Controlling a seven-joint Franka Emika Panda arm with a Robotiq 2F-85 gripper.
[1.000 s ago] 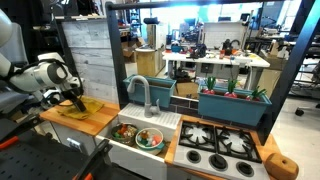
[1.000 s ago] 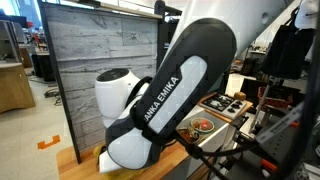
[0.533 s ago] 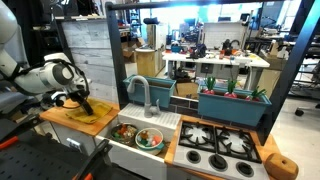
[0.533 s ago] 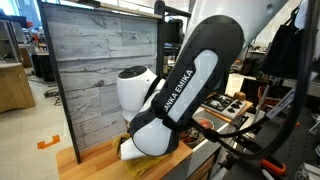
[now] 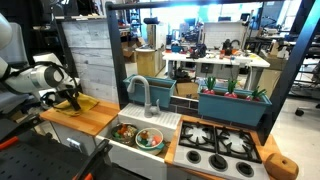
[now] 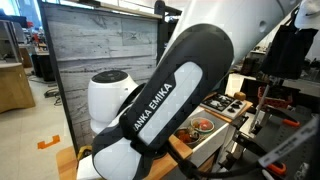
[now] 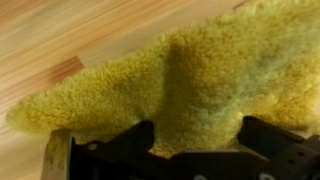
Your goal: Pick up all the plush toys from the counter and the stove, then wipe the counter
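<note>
The yellow cloth lies (image 5: pixel 84 103) near the plank wall and leaves the counter's wood (image 5: pixel 97 122) by the sink bare, so next my gripper sweeps the yellow cloth back toward the sink.
My gripper (image 7: pixel 197 130) stands low over a fluffy yellow cloth (image 7: pixel 200 75) that lies on the wooden counter (image 7: pixel 60 40). The jaws are open and wide, with a raised fold of the cloth between the two black fingers (image 7: pixel 135 140). In an exterior view the gripper (image 5: pixel 71 98) is at the counter's (image 5: pixel 90 122) back left, on the cloth (image 5: pixel 84 106). Small red, green and orange things, possibly the plush toys (image 5: pixel 137 134), sit in the sink; they are too small to tell. The white stove (image 5: pixel 218 146) lies right of the sink with bare burners.
A grey faucet (image 5: pixel 140 94) and teal planter boxes (image 5: pixel 232 102) stand behind the sink and stove. A brown rounded thing (image 5: pixel 283 167) rests at the far right. A grey plank wall (image 5: pixel 88 55) backs the counter. The arm (image 6: pixel 150 110) fills the close exterior view.
The gripper slid along the counter toward the sink with the cloth under it, then came back left to about where it was. Its jaws stayed open.
</note>
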